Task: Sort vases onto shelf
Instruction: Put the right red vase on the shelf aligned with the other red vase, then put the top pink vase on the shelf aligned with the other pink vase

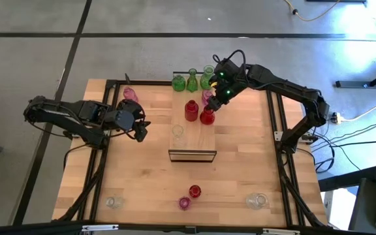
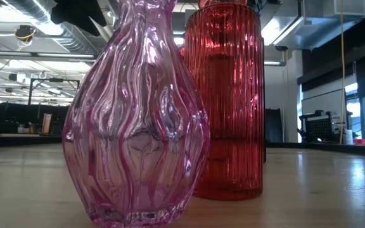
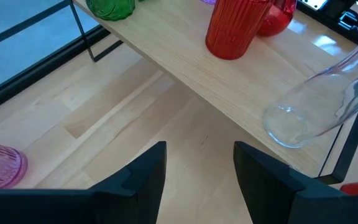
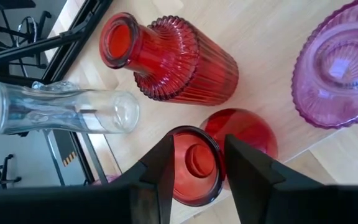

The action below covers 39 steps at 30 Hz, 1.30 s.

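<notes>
My left gripper needs to swing back and come down over the pink vase's neck point(image 1: 128, 91), because the pink vase point(image 1: 131, 96) stands outside the gripper's slanted fingers, which face the shelf.
The shelf point(image 1: 194, 142) stands mid-table and bears several vases on their bases: green ones point(image 1: 192, 79) at its far end, then a pink one point(image 4: 340, 62), a ribbed red one point(image 4: 179, 62), a round red one point(image 4: 241, 134) and a clear one point(image 1: 177, 134). My right gripper point(image 4: 197, 146) hangs over the round red vase, slanting down, its fingers on either side of the vase's mouth point(image 4: 194, 163) with a gap between them. My left gripper point(image 3: 199, 149) waits open over bare table left of the shelf, with nothing between its fingers. My right gripper has a finger point(image 4: 163, 165) on each side of the round red vase's rim point(image 4: 194, 186), coming from above at a slant. Whether the fingers touch the glass, I cannot tell. The vase stands upright on the shelf.
A pink vase point(image 1: 130, 94) stands on the table at the far left, close to my left gripper point(image 1: 140, 130). Along the near edge stand a clear vase point(image 1: 113, 202), a red one point(image 1: 194, 191), a pink one point(image 1: 185, 203) and another clear one point(image 1: 258, 200). Dark frame rails run along the table's sides.
</notes>
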{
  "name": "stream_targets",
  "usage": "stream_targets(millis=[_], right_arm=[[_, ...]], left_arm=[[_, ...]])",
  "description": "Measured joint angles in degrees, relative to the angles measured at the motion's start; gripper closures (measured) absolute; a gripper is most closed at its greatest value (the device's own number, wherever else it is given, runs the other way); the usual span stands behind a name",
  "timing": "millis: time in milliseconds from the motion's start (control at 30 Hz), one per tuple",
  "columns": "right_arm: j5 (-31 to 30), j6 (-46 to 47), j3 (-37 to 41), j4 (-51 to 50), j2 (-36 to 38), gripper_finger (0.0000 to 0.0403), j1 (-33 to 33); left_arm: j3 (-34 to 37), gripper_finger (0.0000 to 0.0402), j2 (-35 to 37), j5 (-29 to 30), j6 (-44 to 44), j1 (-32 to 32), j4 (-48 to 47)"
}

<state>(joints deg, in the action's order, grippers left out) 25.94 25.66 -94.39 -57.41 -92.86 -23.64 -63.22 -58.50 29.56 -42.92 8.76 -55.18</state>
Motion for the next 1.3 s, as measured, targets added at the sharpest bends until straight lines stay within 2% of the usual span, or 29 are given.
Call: stream_targets(millis=[500, 667, 900, 967, 1100, 1167, 1300], right_arm=[[-4.8, -0.35, -1.21, 0.98, 1.43, 0.0281, -0.02], [-9.53, -2.09, -8.28, -2.75, 1.87, 0.0281, -0.02], [-18.8, -6.64, -19.37, -13.58, 3.43, 0.0281, 0.04], [-21.29, -7.58, -19.71, -15.91, 5.37, 0.0281, 0.04], [-26.84, -7.7, -17.8, -18.44, 10.18, 0.0281, 0.04], [-28.63, -6.6, -16.65, -18.8, 12.52, 0.0281, 0.04], [-30.57, -4.59, -13.54, -19.15, 17.02, 0.0281, 0.04]], left_arm=[[0.0, 0.0221, 0.0, 0.0, -0.07, 0.0, -0.02], [0.02, 0.0221, 0.0, -0.19, -0.1, 0.01, -0.03], [0.02, 0.0221, 0.02, -6.46, -2.06, 1.21, -1.83], [0.02, 0.0221, 0.02, -3.21, -6.02, 2.4, -5.64], [0.02, 0.0221, 0.02, 8.73, -17.24, 3.65, -16.48], [0.04, 0.0221, 0.04, 12.82, -21.25, 3.26, -19.78], [0.04, 0.0221, 0.04, 16.08, -19.6, -0.12, -20.92]])
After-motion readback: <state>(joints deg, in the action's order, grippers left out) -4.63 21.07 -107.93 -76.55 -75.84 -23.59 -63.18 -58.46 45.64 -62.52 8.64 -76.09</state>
